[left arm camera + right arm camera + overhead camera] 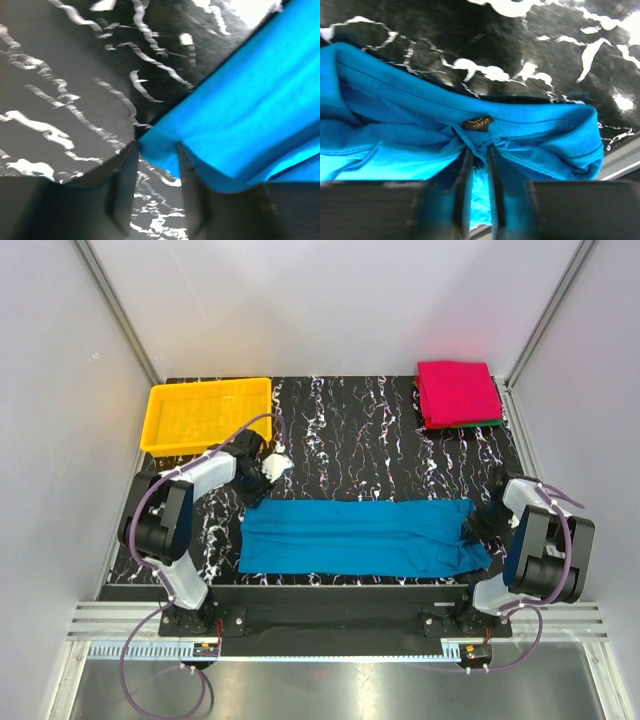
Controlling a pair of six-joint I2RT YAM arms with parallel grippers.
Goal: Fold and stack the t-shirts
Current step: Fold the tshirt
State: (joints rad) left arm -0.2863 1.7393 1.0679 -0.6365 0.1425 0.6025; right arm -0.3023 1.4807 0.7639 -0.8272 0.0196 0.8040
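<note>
The teal-blue t-shirt (350,538) lies crosswise near the front edge of the table, so the robot's right gripper should swing its collar to the table's far side (347,398) before the left gripper takes the t-shirt's hem.
The teal-blue t-shirt (360,537) lies as a long folded strip across the near middle of the table. My left gripper (272,472) is at its far left corner. In the left wrist view the gripper (157,147) is open and the shirt's corner (235,115) lies between the fingertips. My right gripper (476,524) is at the shirt's right end. In the right wrist view it (476,150) is shut on bunched cloth (395,125) just below the collar's size label (477,123). The folded magenta-pink shirt (458,390) lies on the dark green one (490,422) at the far right corner.
A yellow plastic tray (208,415) stands at the far left of the black marbled table (350,440). Grey walls close in on both sides. The table's front edge runs just below the teal shirt.
</note>
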